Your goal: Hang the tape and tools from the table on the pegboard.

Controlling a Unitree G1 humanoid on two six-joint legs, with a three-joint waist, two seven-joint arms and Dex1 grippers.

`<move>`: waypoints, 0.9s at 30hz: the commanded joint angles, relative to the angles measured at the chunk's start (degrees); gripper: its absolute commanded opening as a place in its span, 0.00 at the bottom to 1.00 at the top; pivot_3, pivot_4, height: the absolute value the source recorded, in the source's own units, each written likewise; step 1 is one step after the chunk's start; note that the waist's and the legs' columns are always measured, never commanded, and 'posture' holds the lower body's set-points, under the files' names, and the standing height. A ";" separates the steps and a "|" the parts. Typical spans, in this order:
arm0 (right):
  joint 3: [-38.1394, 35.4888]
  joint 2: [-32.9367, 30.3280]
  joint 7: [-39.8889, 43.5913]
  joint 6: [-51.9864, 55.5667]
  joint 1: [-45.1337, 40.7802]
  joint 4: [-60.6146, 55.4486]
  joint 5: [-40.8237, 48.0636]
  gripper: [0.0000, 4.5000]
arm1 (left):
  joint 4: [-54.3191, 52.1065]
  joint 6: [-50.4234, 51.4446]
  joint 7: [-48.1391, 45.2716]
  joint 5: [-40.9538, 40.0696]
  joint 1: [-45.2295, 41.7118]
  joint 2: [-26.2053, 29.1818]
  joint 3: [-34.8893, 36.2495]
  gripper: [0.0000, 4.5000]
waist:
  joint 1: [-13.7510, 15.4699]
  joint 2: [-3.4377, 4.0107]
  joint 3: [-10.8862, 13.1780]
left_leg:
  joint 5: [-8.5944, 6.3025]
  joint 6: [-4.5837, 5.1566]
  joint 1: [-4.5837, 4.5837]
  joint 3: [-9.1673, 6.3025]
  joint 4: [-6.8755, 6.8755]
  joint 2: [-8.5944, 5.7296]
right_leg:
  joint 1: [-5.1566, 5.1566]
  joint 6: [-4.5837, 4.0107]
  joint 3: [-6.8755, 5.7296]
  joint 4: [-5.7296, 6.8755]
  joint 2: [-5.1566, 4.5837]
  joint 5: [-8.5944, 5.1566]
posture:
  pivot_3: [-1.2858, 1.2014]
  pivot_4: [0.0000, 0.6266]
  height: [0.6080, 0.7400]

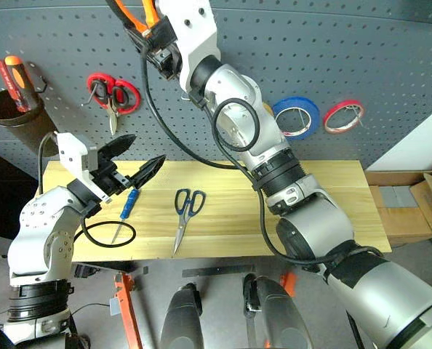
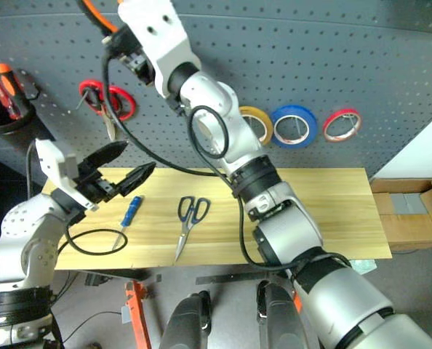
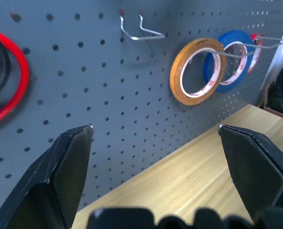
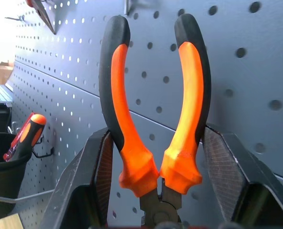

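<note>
My right gripper is holding the pliers. The pliers' handles [image 4: 185, 95] point up and the wire hook [image 3: 141, 34] is empty, so it should keep bringing the pliers there until the hook carries their spread handles.
My right gripper [image 4: 156, 138] is raised high in front of the dark grey pegboard [image 1: 332, 58] and is shut on the orange-and-black pliers [image 4: 184, 95]. Their handles point up; their nose is hidden in the gripper. The tan-yellow tape [image 3: 196, 71] hangs on a pegboard hook beside the blue roll. On the light wooden table [image 1: 325, 196] lie the blue-handled screwdriver [image 1: 129, 203] and the dark blue-handled scissors [image 1: 187, 207], blades toward the front edge. Above the table's left end my left gripper [image 1: 145, 149] stands open and empty, well above the screwdriver.
Red-handled scissors [image 1: 113, 93], a blue roll [image 1: 297, 116] and a thin red roll [image 1: 343, 115] hang on the board. A dark cup [image 1: 12, 116] at its left holds orange-and-red screwdrivers. A bare wire hook [image 3: 139, 28] sits left of the tape. A black cable loop [image 1: 107, 234] lies by the screwdriver.
</note>
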 commanded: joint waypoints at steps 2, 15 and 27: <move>-1.73 0.51 0.54 -6.46 -3.35 3.84 1.02 0.54 | -2.10 -0.69 0.33 -0.25 -1.50 -0.24 0.19 1.00 | 0.34 0.00 0.00 | 0.00 0.00 -0.04 0.00 0.00 0.00 | -0.03 -0.01 -0.01 0.00 0.00 0.00 | 0.50 0.43 1.00; -2.51 -1.74 0.83 -13.03 -5.57 12.08 -0.15 0.54 | -0.75 0.08 -0.77 0.05 -4.50 0.86 -0.09 1.00 | 0.56 0.06 0.08 | 0.00 0.00 -0.07 -0.03 -0.01 0.00 | -0.06 0.00 -0.01 -0.01 0.00 0.00 | 0.52 0.50 1.00; -0.45 -2.88 0.41 -18.98 -0.05 15.11 -4.20 0.54 | -0.75 0.89 -1.05 0.41 -5.21 1.90 0.27 1.00 | 1.09 0.21 0.47 | 0.00 -0.01 -0.07 -0.03 -0.08 0.00 | -0.07 0.00 0.01 -0.02 0.01 -0.01 | 0.53 0.55 1.00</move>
